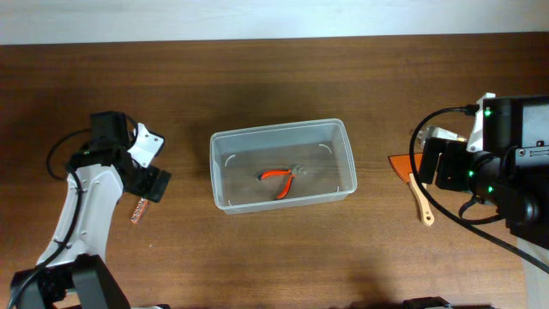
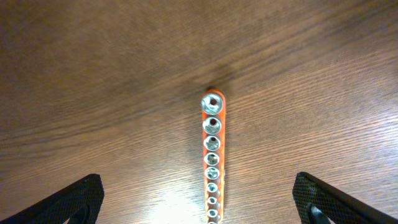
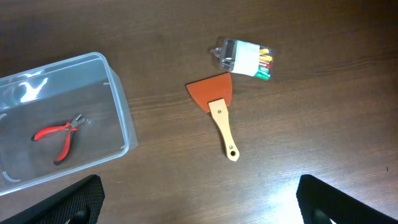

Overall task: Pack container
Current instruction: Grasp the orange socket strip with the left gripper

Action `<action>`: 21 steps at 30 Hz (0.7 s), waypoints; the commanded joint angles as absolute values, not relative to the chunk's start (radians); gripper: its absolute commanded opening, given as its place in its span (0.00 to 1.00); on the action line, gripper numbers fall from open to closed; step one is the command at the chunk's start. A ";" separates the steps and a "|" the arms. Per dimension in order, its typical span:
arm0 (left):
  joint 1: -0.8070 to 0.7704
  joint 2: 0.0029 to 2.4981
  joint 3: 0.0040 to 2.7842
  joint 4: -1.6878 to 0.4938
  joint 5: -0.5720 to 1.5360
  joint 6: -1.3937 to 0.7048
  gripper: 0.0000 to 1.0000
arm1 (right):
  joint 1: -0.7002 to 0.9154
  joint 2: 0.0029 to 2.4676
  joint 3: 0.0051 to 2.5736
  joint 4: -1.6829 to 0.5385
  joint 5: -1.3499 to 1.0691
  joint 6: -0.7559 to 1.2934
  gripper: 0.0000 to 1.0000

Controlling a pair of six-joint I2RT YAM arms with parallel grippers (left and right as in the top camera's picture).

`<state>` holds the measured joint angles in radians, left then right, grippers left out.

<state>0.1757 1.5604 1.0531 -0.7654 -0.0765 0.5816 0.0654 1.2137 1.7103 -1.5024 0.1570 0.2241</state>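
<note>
The orange rail [image 1: 140,210] lies free and is narrow enough to fit between the open fingers. My left gripper keeps going down until its fingers are on either side of the sockets [image 2: 212,186], then closes.
The clear plastic container [image 1: 221,163] sits mid-table, and in the right wrist view [image 3: 121,118] at the left. Red-handled pliers [image 1: 280,178] lie inside it, also in the right wrist view [image 3: 58,134]. My left gripper [image 2: 199,205] is open, its fingers still well above an orange rail of metal sockets [image 2: 212,155] lying on the wood; the rail shows overhead [image 1: 138,209]. My right gripper [image 3: 199,205] is open and empty, above the table near an orange scraper with a wooden handle [image 3: 219,112], seen overhead [image 1: 415,187] too.
A small clear packet of coloured sticks [image 3: 245,59] lies beyond the scraper. The table's far edge runs along the top of the overhead view.
</note>
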 commanded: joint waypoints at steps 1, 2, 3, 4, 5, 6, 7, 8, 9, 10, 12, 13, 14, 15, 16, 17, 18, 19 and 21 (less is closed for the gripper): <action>0.179 1.591 1.011 -0.741 -0.055 0.604 0.99 | 0.070 1.213 1.717 -1.499 0.173 0.218 0.99; 0.179 1.604 1.007 -0.736 -0.055 0.604 0.99 | 0.070 1.213 1.717 -1.499 0.173 0.218 0.99; 0.179 1.621 1.006 -0.733 -0.055 0.603 0.99 | 0.070 1.213 1.717 -1.499 0.173 0.218 0.98; 0.179 1.636 1.006 -0.732 -0.055 0.603 0.99 | 0.070 1.213 1.717 -1.499 0.173 0.217 0.99; 0.179 1.651 1.006 -0.732 -0.056 0.603 0.99 | 0.070 1.213 1.717 -1.499 0.173 0.217 0.99; 0.180 1.669 1.006 -0.732 -0.056 0.603 0.99 | 0.070 1.213 1.717 -1.499 0.173 0.217 0.99; 0.180 1.684 1.006 -0.732 -0.056 0.603 0.99 | 0.070 1.212 1.717 -1.499 0.173 0.217 0.99; 0.180 1.700 1.006 -0.732 -0.056 0.603 0.99 | 0.070 1.213 1.717 -1.500 0.173 0.217 0.99; 0.180 1.719 1.006 -0.732 -0.056 0.603 0.99 | 0.070 1.213 1.717 -1.500 0.173 0.217 0.99; 0.180 1.734 1.006 -0.732 -0.057 0.603 0.99 | 0.070 1.213 1.717 -1.500 0.173 0.217 0.99; 0.180 1.765 1.006 -0.733 -0.060 0.602 0.99 | 0.070 1.213 1.717 -1.500 0.173 0.217 0.99; 0.180 1.776 1.006 -0.733 -0.061 0.599 0.99 | 0.070 1.213 1.717 -1.500 0.173 0.217 0.99; 0.180 1.789 1.006 -0.733 -0.068 0.599 0.99 | 0.070 1.213 1.717 -1.500 0.173 0.217 0.99; 0.180 1.800 1.006 -0.733 -0.070 0.599 0.99 | 0.070 1.213 1.717 -1.501 0.173 0.217 0.99; 0.180 1.810 1.006 -0.733 -0.070 0.599 0.99 | 0.070 1.213 1.717 -1.500 0.173 0.217 0.99; 0.180 1.819 1.006 -0.733 -0.070 0.598 0.99 | 0.070 1.213 1.717 -1.500 0.173 0.217 0.99; 0.179 1.826 1.005 -0.733 -0.069 0.593 0.99 | 0.070 1.213 1.717 -1.500 0.173 0.217 0.99; 0.180 1.835 1.005 -0.734 -0.066 0.591 0.99 | 0.070 1.213 1.717 -1.500 0.173 0.217 0.99; 0.180 1.847 1.005 -0.735 -0.066 0.583 1.00 | 0.070 1.213 1.717 -1.500 0.173 0.217 0.99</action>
<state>0.1764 1.7908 1.0187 -0.7403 -0.0662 0.5835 0.0654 1.2137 1.7103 -1.5028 0.1570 0.2241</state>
